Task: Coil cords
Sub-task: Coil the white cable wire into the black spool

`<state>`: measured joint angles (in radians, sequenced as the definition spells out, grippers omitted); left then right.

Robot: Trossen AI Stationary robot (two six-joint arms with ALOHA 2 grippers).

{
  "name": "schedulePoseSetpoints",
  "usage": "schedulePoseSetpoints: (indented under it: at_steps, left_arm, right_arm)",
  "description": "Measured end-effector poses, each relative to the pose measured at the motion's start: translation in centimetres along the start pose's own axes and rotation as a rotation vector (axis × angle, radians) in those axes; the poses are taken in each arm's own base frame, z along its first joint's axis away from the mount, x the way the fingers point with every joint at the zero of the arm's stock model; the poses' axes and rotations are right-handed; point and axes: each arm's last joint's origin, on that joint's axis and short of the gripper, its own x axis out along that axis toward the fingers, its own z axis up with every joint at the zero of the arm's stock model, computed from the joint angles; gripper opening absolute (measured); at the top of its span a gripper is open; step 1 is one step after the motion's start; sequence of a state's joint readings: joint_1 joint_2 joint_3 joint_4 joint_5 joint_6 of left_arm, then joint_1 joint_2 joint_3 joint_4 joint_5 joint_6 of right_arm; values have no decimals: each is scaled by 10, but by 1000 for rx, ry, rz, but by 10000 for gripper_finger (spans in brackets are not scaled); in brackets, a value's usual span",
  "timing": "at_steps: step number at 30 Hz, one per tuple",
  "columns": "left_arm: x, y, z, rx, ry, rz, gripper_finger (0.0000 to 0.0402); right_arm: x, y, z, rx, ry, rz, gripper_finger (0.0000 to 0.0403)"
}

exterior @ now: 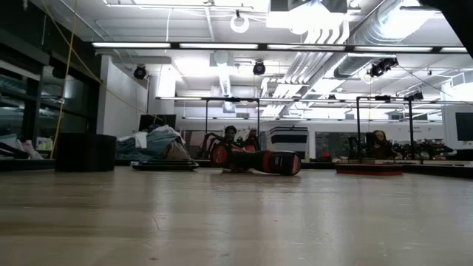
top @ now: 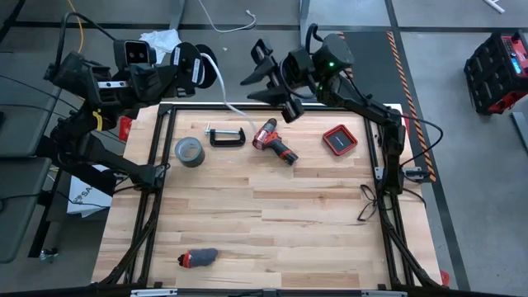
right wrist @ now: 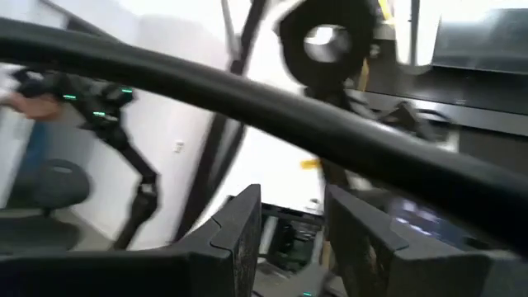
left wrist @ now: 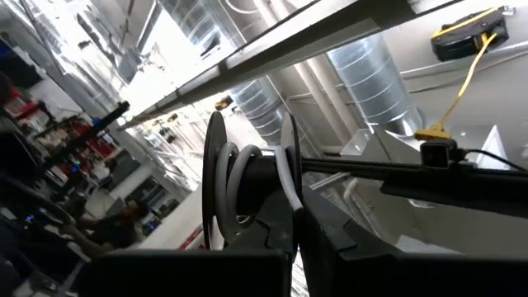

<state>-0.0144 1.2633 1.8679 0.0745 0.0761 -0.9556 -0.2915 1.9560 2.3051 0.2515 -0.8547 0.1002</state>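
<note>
I expect the white cord (top: 218, 73) to straighten between my grippers when I pull with my right gripper, because its free length bends loosely (top: 229, 105) below the black disc.
My left gripper (top: 200, 70) hangs above the table's far left corner, shut on the rim of a black spool wound with white cord. Loops of the cord (left wrist: 241, 177) lie on the black spool (left wrist: 216, 186), which shows edge-on in the left wrist view. The right wrist view shows the same spool (right wrist: 326, 37) far off, round with a pale centre. From the left gripper the cord's free length (top: 233, 106) curves down toward the table's far edge and my right gripper (top: 264, 82). That gripper hangs open above the far edge; its fingers (right wrist: 239, 227) have nothing between them. Neither gripper shows in the low view. My left gripper pinches the rim of the black spool (left wrist: 290, 194) between its two fingers, right beside the coiled loops. The coil and spool are lifted clear of the table. The rest of the cord (top: 221, 89) hangs slack below the gripper.
On the table's far half lie a grey tape roll (top: 189, 151), a black clamp (top: 227, 134), a red drill (top: 274, 142) and a red square box (top: 338, 139). A small red and grey thing (top: 198, 258) lies near the front edge. A yellow cord (top: 80, 33) hangs beyond the left arm.
</note>
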Motion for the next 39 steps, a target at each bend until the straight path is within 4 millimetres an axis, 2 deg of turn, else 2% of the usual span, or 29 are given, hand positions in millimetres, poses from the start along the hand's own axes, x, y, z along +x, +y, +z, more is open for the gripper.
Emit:
schedulePoseSetpoints:
  at_steps: [10,24,39]
  left_arm:
    - [-1,4,5,45,35,-21,0]
    - [-2,4,7,57,67,-45,0]
    - [-2,4,7,100,68,-44,0]
  right_arm:
    - [16,17,-1,61,-15,77,129]
    - [27,27,-18,201,94,36,129]
    - [26,29,-23,359,149,85,129]
